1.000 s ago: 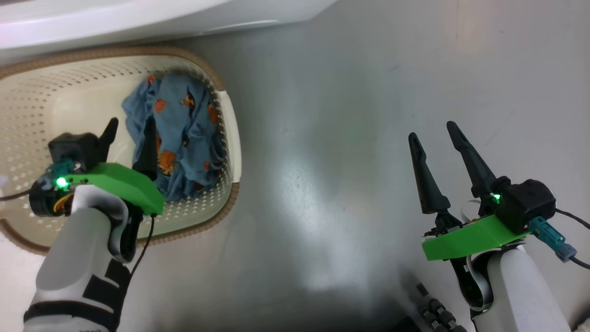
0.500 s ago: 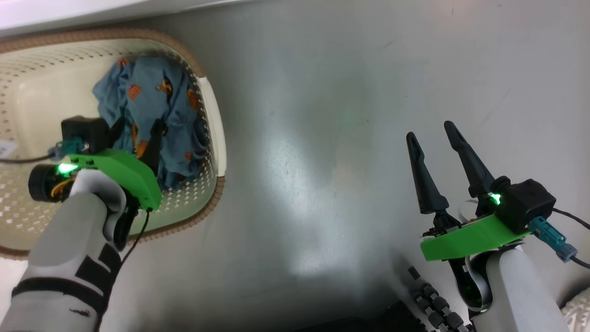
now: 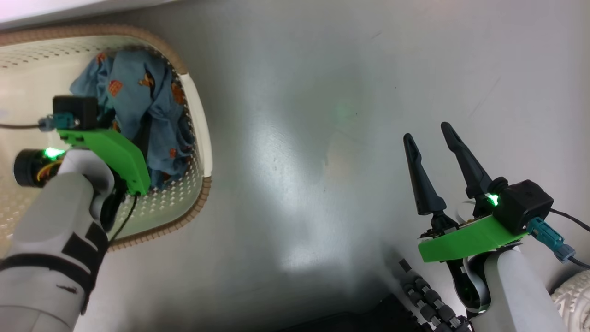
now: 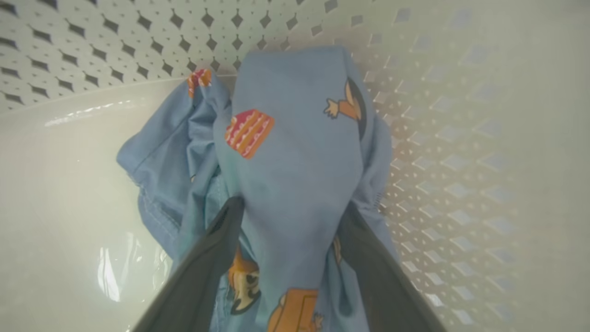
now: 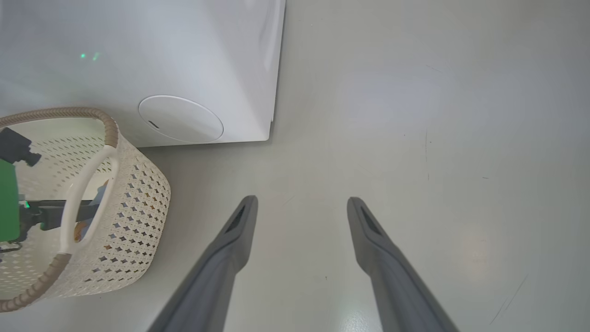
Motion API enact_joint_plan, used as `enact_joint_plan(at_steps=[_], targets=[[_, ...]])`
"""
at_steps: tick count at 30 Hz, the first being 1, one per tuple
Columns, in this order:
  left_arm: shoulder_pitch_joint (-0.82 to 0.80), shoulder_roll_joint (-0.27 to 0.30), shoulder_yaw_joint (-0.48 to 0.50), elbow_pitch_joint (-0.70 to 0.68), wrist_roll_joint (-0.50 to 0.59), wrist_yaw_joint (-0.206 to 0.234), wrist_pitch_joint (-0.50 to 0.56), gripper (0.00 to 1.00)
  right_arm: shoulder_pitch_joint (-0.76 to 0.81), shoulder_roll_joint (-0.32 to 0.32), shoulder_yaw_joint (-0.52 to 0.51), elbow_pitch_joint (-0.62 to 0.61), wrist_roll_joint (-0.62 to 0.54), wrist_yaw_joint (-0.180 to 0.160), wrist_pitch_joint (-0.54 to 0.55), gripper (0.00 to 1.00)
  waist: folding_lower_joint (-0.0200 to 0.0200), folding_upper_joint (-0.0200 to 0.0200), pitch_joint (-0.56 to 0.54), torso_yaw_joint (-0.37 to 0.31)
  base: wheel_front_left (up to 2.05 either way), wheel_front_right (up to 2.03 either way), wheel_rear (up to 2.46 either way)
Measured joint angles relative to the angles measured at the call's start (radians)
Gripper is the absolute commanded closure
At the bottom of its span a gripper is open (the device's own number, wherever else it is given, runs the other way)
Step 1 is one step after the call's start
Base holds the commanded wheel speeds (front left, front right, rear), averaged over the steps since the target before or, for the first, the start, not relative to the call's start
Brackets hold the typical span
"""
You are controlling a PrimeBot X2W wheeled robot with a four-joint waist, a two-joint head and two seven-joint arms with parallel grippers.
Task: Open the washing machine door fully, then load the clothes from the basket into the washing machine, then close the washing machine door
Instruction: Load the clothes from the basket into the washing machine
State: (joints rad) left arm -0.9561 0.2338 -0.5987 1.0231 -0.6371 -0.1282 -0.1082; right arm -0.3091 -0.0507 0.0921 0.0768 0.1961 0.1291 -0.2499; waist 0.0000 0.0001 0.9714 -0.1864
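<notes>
The layers lie bunched together (image 3: 167, 124), so I expect the light-blue clothes to rise in a bundle and leave the basket empty when I lift the raised fold (image 3: 130, 88).
The cream-white perforated basket (image 3: 199, 115) stands on the floor at the left, close to the white washing machine (image 5: 138, 55). The light-blue printed clothes (image 3: 138, 87) lie bunched against the basket's right wall. My left gripper (image 4: 290, 207) reaches down into the basket and stands open, its two dark fingers (image 4: 212, 249) on either side of a raised fold of the clothes (image 4: 295, 152). My right gripper (image 3: 427, 130) hovers open over bare floor at the right, holding nothing. The washing machine door is out of view.
Glossy grey floor (image 3: 322, 161) spreads between the basket and my right arm. A round flat cover (image 5: 179, 119) sits low on the washing machine's face. A black ribbed cable chain (image 3: 424, 299) of my base lies at the bottom right.
The head camera has shifted, sliding the basket left in the picture. My left gripper has pushed deeper into the basket, and its fingers now sink around the cloth. The right gripper has hardly moved.
</notes>
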Motion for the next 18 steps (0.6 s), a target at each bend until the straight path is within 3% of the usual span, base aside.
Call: enact_joint_plan(at_steps=[13,14,15,16,17,18], targets=[[-0.089,-0.020,-0.029,0.148,-0.047,0.000,0.057,0.00,0.003,0.000,0.009,-0.012,0.000,0.000,0.000,0.00,0.0000,0.0000,0.016,-0.026,0.00,0.00,0.00],[-0.091,-0.023,-0.031,0.152,-0.053,0.000,0.057,0.10,0.003,0.000,0.009,-0.012,0.000,0.000,0.000,0.00,0.0000,0.0000,0.016,-0.027,0.00,0.00,0.00],[-0.091,-0.027,-0.033,0.155,-0.058,0.000,0.057,0.44,0.003,0.000,0.008,-0.013,0.000,0.000,0.000,0.00,0.0000,0.0000,0.015,-0.027,0.00,0.00,0.00],[-0.091,-0.030,-0.034,0.158,-0.066,0.000,0.057,0.67,0.004,0.000,0.008,-0.013,0.000,0.000,0.000,0.00,0.0000,0.0000,0.014,-0.027,0.00,0.00,0.00],[-0.091,-0.031,-0.037,0.159,-0.071,0.000,0.057,1.00,0.004,0.000,0.008,-0.013,0.000,0.000,0.000,0.00,0.0000,0.0000,0.012,-0.026,0.00,0.00,0.00],[-0.091,-0.032,-0.040,0.160,-0.074,0.000,0.057,1.00,0.004,0.000,0.007,-0.014,0.000,0.000,0.000,0.00,0.0000,0.0000,0.010,-0.026,0.00,0.00,0.00]])
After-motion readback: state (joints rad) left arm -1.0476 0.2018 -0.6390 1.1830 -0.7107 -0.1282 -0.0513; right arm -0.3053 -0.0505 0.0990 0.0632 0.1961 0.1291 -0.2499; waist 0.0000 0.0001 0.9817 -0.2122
